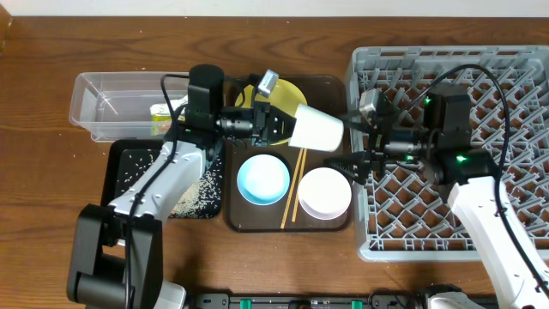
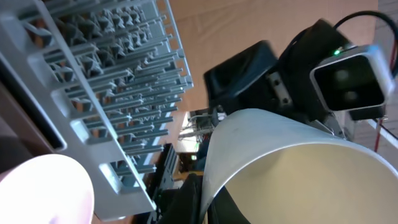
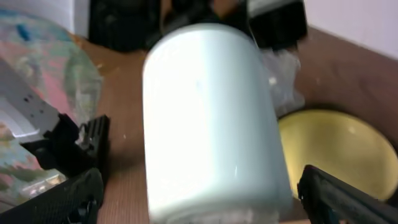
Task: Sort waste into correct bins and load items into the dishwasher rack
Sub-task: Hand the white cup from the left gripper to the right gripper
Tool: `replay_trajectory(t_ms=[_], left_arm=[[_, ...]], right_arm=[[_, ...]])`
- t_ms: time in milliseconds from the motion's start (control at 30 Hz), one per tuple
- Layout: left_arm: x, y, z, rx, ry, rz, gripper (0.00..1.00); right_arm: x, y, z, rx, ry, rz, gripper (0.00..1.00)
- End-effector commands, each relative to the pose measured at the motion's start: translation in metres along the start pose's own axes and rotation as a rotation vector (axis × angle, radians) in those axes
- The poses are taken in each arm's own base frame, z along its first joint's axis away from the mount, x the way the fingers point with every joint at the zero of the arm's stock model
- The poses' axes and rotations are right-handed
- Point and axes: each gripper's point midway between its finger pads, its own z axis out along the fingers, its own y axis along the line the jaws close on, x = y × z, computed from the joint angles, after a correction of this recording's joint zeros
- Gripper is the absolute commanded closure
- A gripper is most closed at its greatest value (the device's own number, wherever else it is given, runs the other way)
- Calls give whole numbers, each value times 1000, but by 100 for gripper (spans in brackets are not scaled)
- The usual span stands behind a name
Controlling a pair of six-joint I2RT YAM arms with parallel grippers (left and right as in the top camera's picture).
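Next, I take the cup's base with my right gripper and set the cup with its opening down in the rack, because my left gripper holds the white cup by its rim.
My left gripper is shut on the small white cup and holds it on its side above the brown serving tray. One finger sits inside the rim in the left wrist view. My right gripper is open, with its fingers either side of the cup. The yellow plate, the light blue bowl, the white bowl and the chopsticks lie on the tray. The grey rack stands at the right. The wrapper lies in the clear tub. Rice grains lie on the black tray. I cannot make out the tissue.
The rack's left wall is close beside the cup and the white bowl. The yellow plate lies behind the cup in the right wrist view. Both arms meet over the tray's right half.
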Motion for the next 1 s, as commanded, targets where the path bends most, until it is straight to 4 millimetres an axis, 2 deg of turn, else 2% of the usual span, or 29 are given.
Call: replay_trajectory(t_ms=[0,200,400,533,567,633,667,867,967], left_arm=[[7,-7,7,27,45,-18,94],[9,-8,10,26,53,-41,94],[9,-8,10,27,53,-42,94],[9,-8,10,26,53,-60,94],[9,-8,10,26,53,-60,92],[8,-7,10,23,49,-60,77],[7,-7,10,20,45,-59,74],[1,-3,10,-4,10,-51,74],[-2,-1,10,-17,-7,5,69]], right_arm=[[-15,14,2,-68,-36,-6,1],[-16,14,2,-68,-37,5,9],[-16,14,2,-68,-37,4,27],[-16,13,2,-68,-37,4,31],[-16,13,2,-68,-37,4,32],[-16,13,2,-67,-37,5,35],[-16,13,2,-66,-37,5,38],[-9,3,2,-2,-9,32,46],[1,-13,1,94,31,67,48]])
